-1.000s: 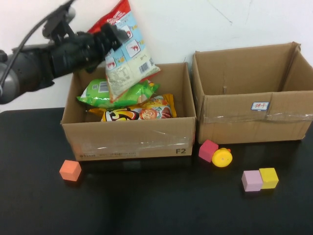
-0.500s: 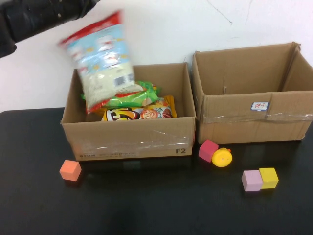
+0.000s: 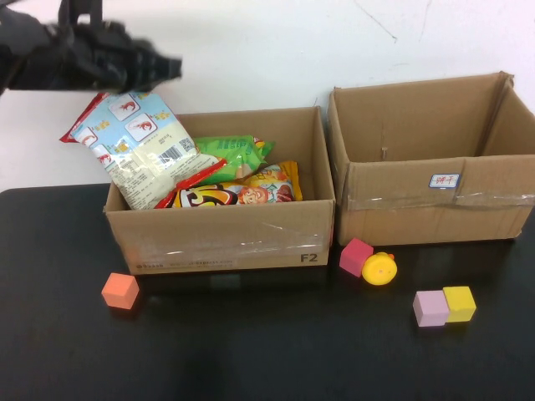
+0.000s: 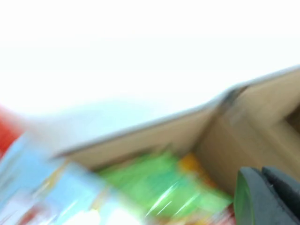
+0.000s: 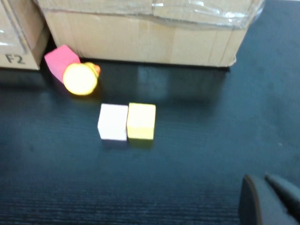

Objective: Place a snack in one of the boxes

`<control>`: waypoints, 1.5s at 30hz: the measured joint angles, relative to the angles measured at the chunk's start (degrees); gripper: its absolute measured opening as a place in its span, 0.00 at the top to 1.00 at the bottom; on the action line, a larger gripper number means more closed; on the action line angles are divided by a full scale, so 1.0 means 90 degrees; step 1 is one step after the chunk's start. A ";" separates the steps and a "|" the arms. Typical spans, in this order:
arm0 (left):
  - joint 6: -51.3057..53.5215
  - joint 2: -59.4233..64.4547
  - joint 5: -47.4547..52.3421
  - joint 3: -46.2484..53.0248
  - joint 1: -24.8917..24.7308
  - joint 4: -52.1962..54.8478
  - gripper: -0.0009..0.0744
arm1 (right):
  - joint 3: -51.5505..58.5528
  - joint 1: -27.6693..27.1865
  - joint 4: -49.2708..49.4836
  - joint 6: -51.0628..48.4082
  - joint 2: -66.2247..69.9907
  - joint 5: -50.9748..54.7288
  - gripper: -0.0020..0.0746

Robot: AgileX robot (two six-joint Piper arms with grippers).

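Observation:
I should push the bag's top (image 3: 94,124) inward over the green bag with my left gripper before I back away, because the snack bag leans out over the box's rim.
A blue-and-white snack bag with red edges (image 3: 134,150) lies tilted on the left rim of the left cardboard box (image 3: 226,242), partly hanging over its corner. It also shows blurred in the left wrist view (image 4: 61,197). My left gripper (image 3: 171,67) is above the bag, apart from it, shut and empty; its fingers show in the left wrist view (image 4: 257,174). A green bag (image 3: 238,150) and an orange bag (image 3: 242,194) lie inside that box. My right gripper (image 5: 262,180) is shut and empty, low over the table; it is out of the high view.
The right cardboard box (image 3: 435,209) stands beside the left one. In front lie an orange block (image 3: 120,291), a pink block (image 3: 356,256), a yellow toy (image 3: 379,269), and a lilac block (image 3: 430,308) touching a yellow block (image 3: 460,303).
The left gripper swung left and up without the blue-and-white bag, then shut on nothing and came back down. The bag dropped onto the left box's left rim. The right arm has not moved.

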 joint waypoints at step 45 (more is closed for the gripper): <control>-0.0279 0.0229 -0.1064 -0.0475 0.0201 -0.0321 0.99 | -0.0199 0.0000 0.0231 -0.0112 -0.0570 0.0270 0.97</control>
